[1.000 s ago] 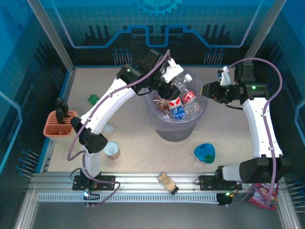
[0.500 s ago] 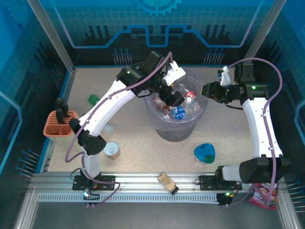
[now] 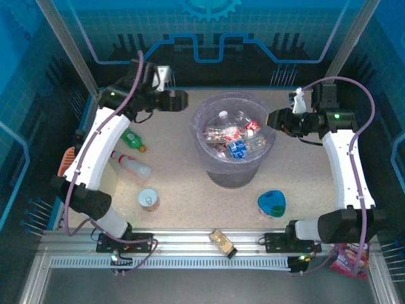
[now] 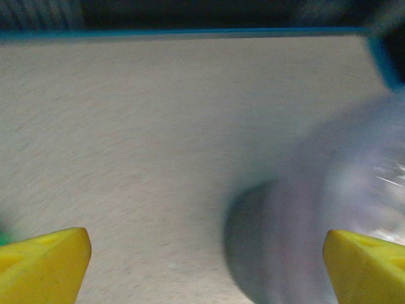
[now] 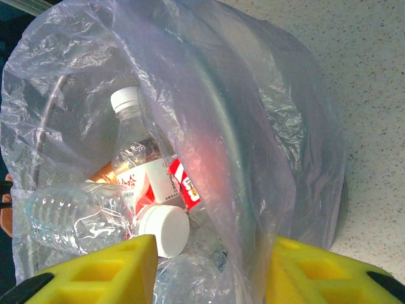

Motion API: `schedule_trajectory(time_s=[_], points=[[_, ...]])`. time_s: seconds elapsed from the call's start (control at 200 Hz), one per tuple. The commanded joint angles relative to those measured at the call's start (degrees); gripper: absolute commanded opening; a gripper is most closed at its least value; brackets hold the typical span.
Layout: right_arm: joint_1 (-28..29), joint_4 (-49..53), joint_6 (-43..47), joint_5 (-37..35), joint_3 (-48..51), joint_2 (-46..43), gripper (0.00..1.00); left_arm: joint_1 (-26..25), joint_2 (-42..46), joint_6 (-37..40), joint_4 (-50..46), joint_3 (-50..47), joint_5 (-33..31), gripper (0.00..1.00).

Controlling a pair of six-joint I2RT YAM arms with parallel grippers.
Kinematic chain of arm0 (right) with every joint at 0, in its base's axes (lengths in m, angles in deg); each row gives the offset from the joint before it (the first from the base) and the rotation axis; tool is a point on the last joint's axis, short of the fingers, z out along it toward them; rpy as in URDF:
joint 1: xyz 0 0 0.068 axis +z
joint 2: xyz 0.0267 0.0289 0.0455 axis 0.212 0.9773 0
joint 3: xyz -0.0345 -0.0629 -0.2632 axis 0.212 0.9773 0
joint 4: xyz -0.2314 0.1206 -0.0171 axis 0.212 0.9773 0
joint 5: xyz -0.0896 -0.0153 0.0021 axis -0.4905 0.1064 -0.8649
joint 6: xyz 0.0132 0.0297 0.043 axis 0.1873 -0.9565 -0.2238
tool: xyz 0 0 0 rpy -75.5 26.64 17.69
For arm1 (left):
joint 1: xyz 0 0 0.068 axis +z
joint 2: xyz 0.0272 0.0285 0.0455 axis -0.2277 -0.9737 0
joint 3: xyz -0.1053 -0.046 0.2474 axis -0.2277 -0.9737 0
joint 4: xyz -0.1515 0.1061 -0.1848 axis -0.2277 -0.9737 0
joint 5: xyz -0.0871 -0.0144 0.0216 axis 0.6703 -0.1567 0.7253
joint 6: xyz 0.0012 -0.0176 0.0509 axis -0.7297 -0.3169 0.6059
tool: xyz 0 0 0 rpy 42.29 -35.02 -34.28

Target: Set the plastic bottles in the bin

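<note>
The green bottle is lying apart from the clear bottle [image 3: 134, 166]. I should keep my left gripper open, carry on toward the green bottle and close it around its body [image 3: 131, 139].
The grey-lavender bin [image 3: 218, 170] stands mid-table, lined with a clear bag and holding several plastic bottles [image 3: 229, 134] with red and blue labels. A green bottle [image 3: 132, 139] and a clear bottle with a red cap [image 3: 131, 165] lie on the table to its left. My left gripper [image 3: 181, 101] hovers open and empty at the back, left of the bin; its wrist view is blurred, with the gripper [image 4: 207, 266] over bare table and the bin [image 4: 329, 209] at right. My right gripper [image 3: 273, 119] is open, and its wrist view shows the gripper [image 5: 212, 266] straddling the bin's bagged rim [image 5: 253, 190] above a white-capped bottle [image 5: 161, 228].
A silver-topped tin can [image 3: 149, 199] stands near the left arm's base. An orange basket [image 3: 65, 162] sits at the far left, partly behind the arm. A blue dish [image 3: 272, 204] lies at the front right. A small tan object with a black end [image 3: 221, 242] rests on the front rail, a snack packet [image 3: 349, 263] at the right corner.
The left arm held a clear bottle over the bin, dipped into it, then swung back left with nothing in its gripper. The right arm has stayed still.
</note>
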Motion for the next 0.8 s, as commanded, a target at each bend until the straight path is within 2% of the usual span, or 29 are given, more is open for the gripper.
schedule_trajectory(time_s=[0.0,0.255,0.51,0.795], points=[[0.11,-1.3,1.24,3.61,-0.39,-0.01,0.47,2.97,-0.05,-7.78,-0.72,-6.36,-8.54,0.97],[-0.05,-0.95,1.45,3.88,-0.14,-0.18,0.48,10.92,-5.24,-10.35,6.08,-16.27,-10.5,0.99],[-0.15,-0.29,1.64,3.45,-0.07,-0.53,0.49,14.29,-10.18,-13.37,8.68,-20.32,-14.42,0.99],[-0.14,-1.42,1.2,3.14,1.2,-0.36,0.49,17.03,-12.85,-14.43,11.53,-24.65,-14.54,0.99]])
